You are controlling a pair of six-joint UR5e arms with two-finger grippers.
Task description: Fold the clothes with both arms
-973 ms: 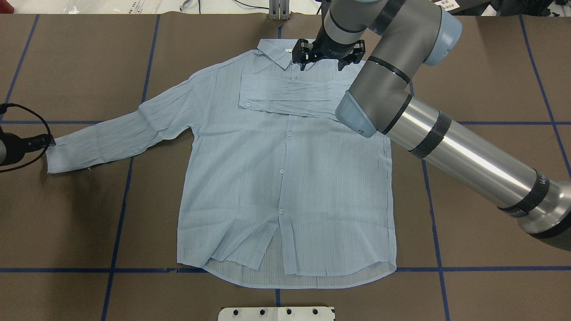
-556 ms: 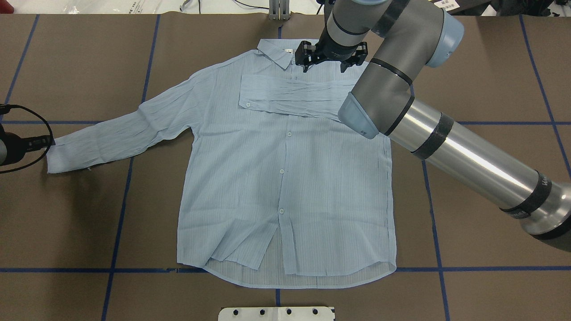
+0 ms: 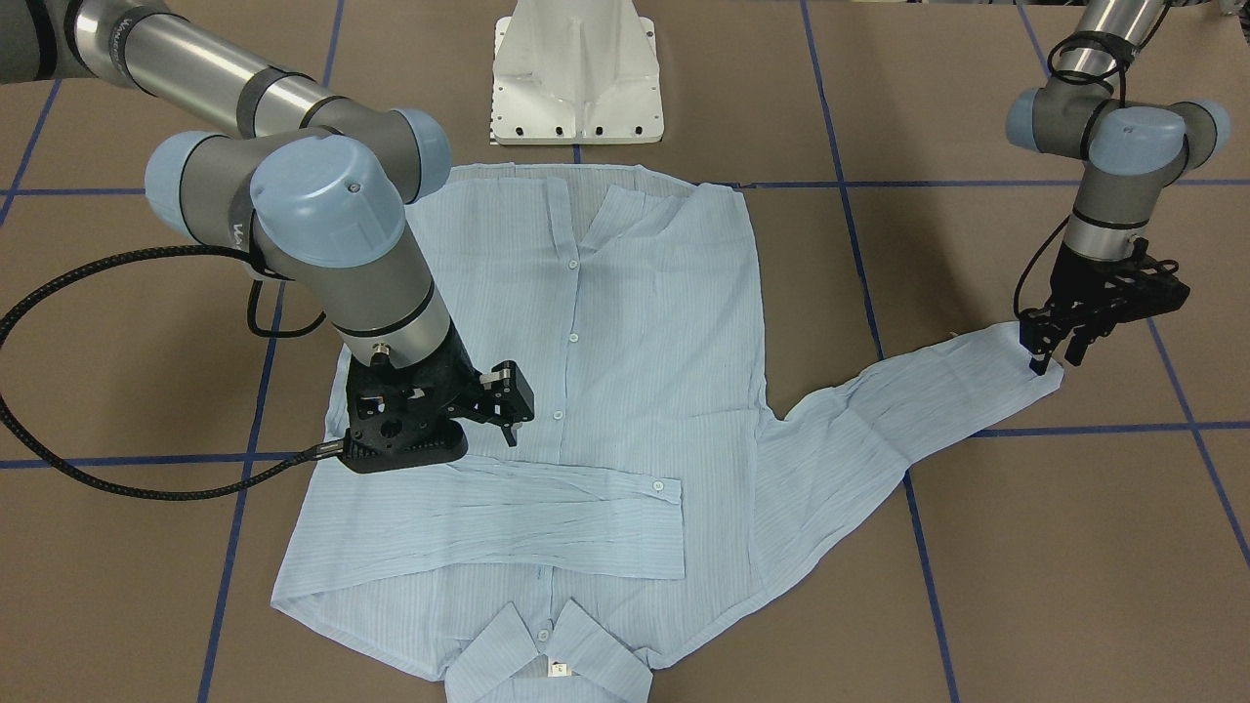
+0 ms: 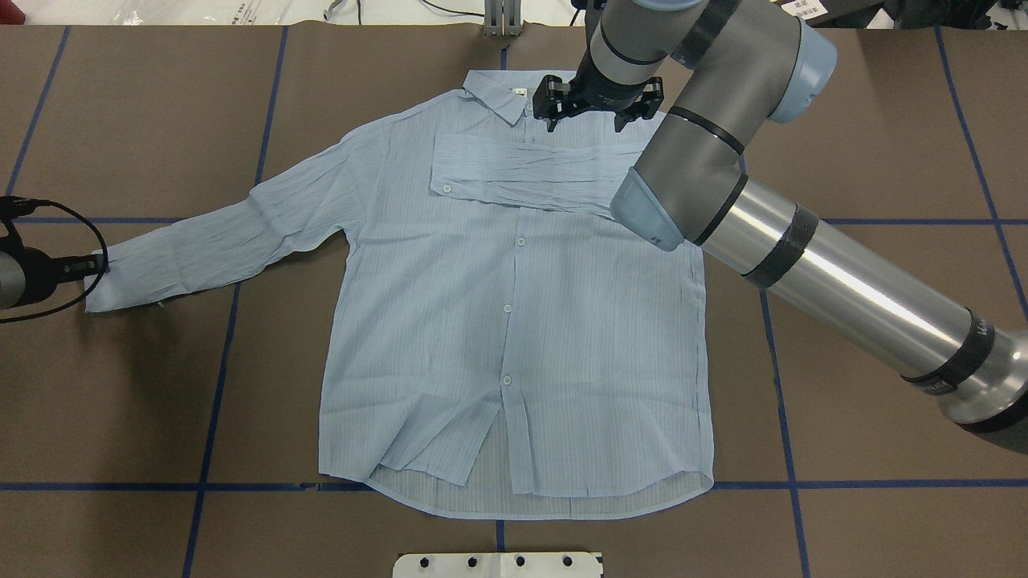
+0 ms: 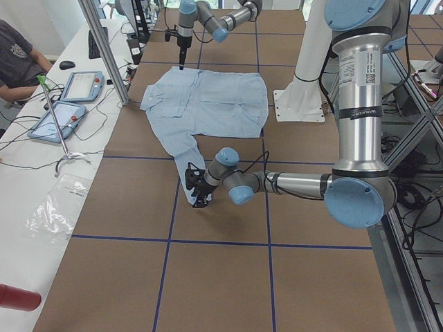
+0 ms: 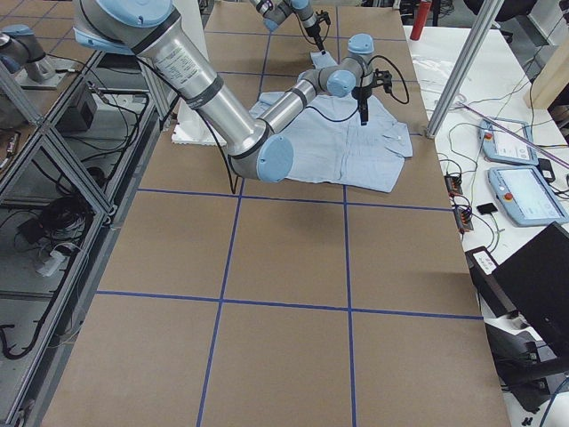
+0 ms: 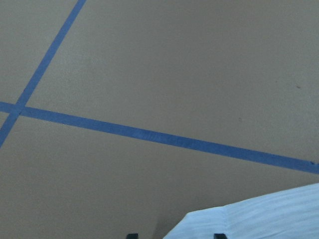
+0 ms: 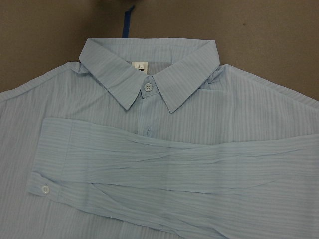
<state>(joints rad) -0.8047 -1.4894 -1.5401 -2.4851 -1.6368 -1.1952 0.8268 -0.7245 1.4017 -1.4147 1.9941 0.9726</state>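
The folded sleeve has a button at its cuff [image 3: 658, 485], so I expect the outstretched sleeve [image 3: 937, 396] to bring up its own hidden button when the robot folds it across.
The light-blue pinstriped shirt [image 4: 514, 321] lies flat on the brown table, buttons up, collar [image 8: 149, 64] at the far side. One sleeve [image 3: 508, 517] is folded across the chest. The other sleeve [image 4: 217, 241] stretches out to my left. My left gripper [image 3: 1051, 353] is open at that sleeve's cuff [image 7: 259, 214], and the cuff's corner lies between its fingertips [image 7: 218, 235]. My right gripper [image 3: 493, 405] is open and empty, hovering over the shirt's shoulder beside the folded sleeve. It also shows in the overhead view [image 4: 594, 112].
The white base pedestal [image 3: 576, 73] stands at the table's near edge by the shirt's hem. Blue tape lines [image 4: 217, 361] grid the table. A black cable [image 3: 98, 469] loops from the right wrist. A side bench holds tablets [image 5: 79, 86], with an operator [image 5: 17, 55] beside it.
My left gripper has moved in onto the cuff's edge. My right gripper has shifted slightly right above the collar area. The shirt has not moved.
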